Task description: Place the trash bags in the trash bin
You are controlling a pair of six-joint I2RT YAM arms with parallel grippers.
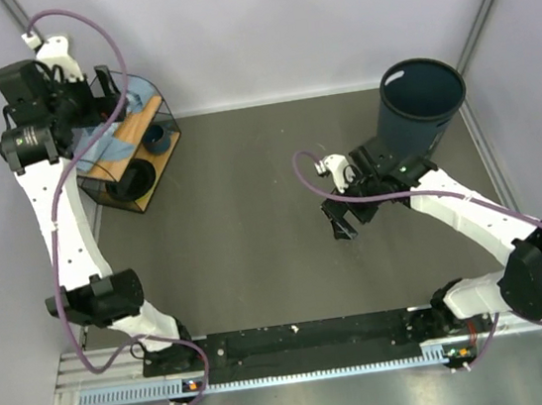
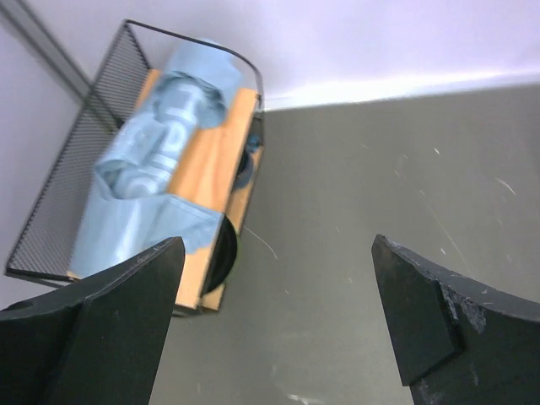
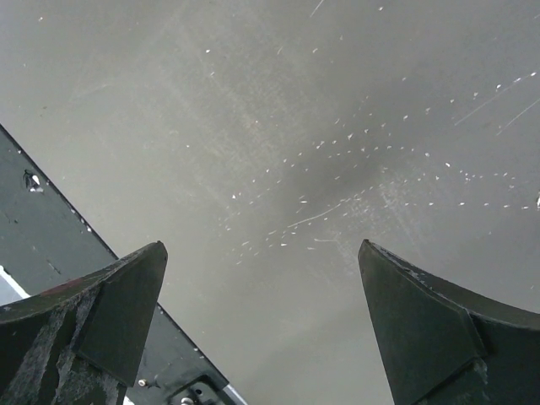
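The trash bags are lying uncovered on top of the wooden shelf, so the robot's left gripper should keep going down open toward their raised fold until its fingers are on both sides of it.
The trash bags are a rolled light-blue crinkly bundle lying on the wooden shelf of a black wire basket at the far left; the top view shows the trash bags in the same spot. My left gripper hovers open, nothing between its fingers; from above the left gripper sits over the basket's back edge. The trash bin, dark blue-grey and round, stands upright at the far right. My right gripper is open over bare table, left of the bin; the right gripper holds nothing.
The basket also holds a small dark blue round object and a black roll under its wooden shelf. White walls close the back and sides. The black base rail runs along the near edge.
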